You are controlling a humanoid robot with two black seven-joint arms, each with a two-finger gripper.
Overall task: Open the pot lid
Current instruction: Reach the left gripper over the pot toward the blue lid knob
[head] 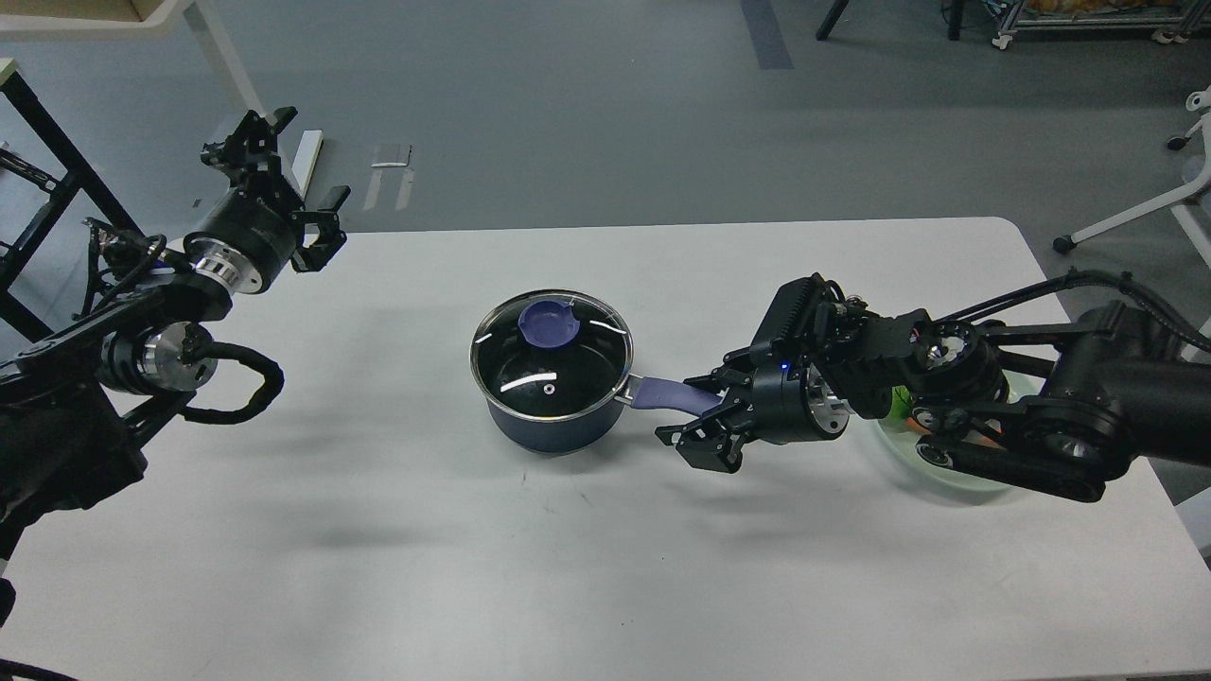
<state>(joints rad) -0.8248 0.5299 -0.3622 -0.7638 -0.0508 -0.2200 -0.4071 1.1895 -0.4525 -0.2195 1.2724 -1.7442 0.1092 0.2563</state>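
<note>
The glass lid lets me see only a plain black inside (524, 365) through it, so I should expect an empty pot (553, 435) when I raise the lid.
A dark blue pot (549, 427) stands mid-table with its glass lid (558, 374) on it; the lid has a blue knob (549, 324). The pot's blue handle (662, 392) points right. My right gripper (702, 413) is low at the handle's outer end, with one finger above it and one below, open with a gap showing around it. My left gripper (291, 170) is open and empty, raised over the table's far left corner, well away from the pot.
A pale green plate (946, 473) lies at the right, mostly hidden behind my right arm; a bit of the carrot's green top (895, 401) shows. The white table (568, 567) has its far edge behind the pot.
</note>
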